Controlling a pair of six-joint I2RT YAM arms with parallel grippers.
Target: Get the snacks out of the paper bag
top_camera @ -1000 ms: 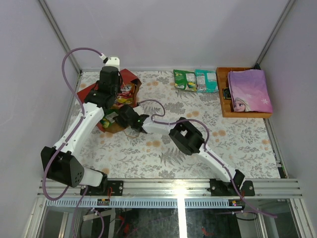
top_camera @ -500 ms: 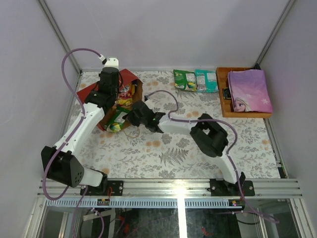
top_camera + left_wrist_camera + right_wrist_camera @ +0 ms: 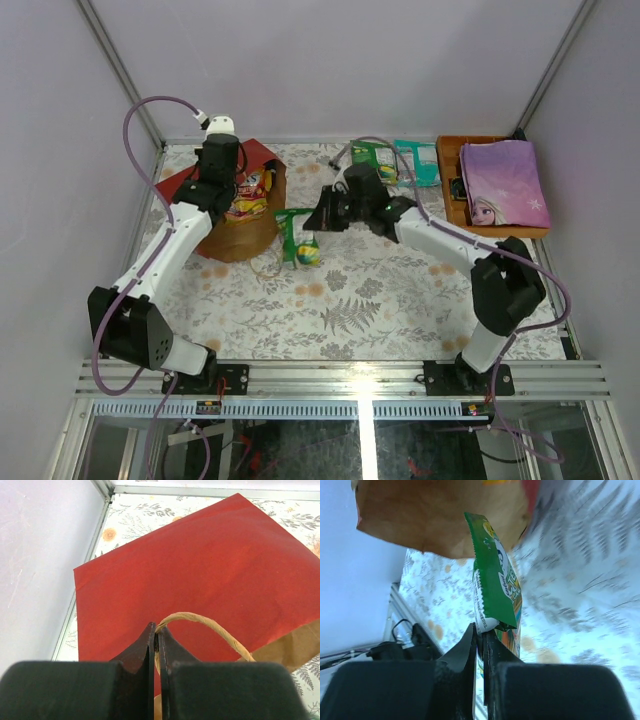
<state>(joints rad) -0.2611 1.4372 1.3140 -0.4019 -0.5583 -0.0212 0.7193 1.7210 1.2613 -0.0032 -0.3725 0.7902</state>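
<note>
My right gripper should go on to the free space (image 3: pixel 318 172) next to the lying packets before it lets go there, because the hanging green packet (image 3: pixel 298 238) is clear of the bag's opening.
The paper bag (image 3: pixel 236 232) lies at the back left, red outside (image 3: pixel 200 565), with its brown mouth (image 3: pixel 435 515) facing right. My left gripper (image 3: pixel 222 186) (image 3: pixel 156 635) is shut on the bag's twine handle (image 3: pixel 205 622) and holds it up. Red and yellow snacks (image 3: pixel 250 194) show inside the mouth. My right gripper (image 3: pixel 312 218) (image 3: pixel 481 632) is shut on the crimped edge of a green snack packet (image 3: pixel 296 238) (image 3: pixel 495 585), which hangs just outside the mouth, above the table. A green packet (image 3: pixel 373 160) and a teal packet (image 3: pixel 416 162) lie at the back of the table.
An orange-brown wooden tray (image 3: pixel 452 215) at the back right holds a purple princess cloth (image 3: pixel 504 184). Metal frame rails and grey walls close the table in on the left, back and right. The right arm's elbow (image 3: pixel 508 285) reaches over the table's right half.
My right gripper has drawn back to the right, out of the bag's mouth, taking the green packet with it. The left gripper keeps its hold on the handle.
</note>
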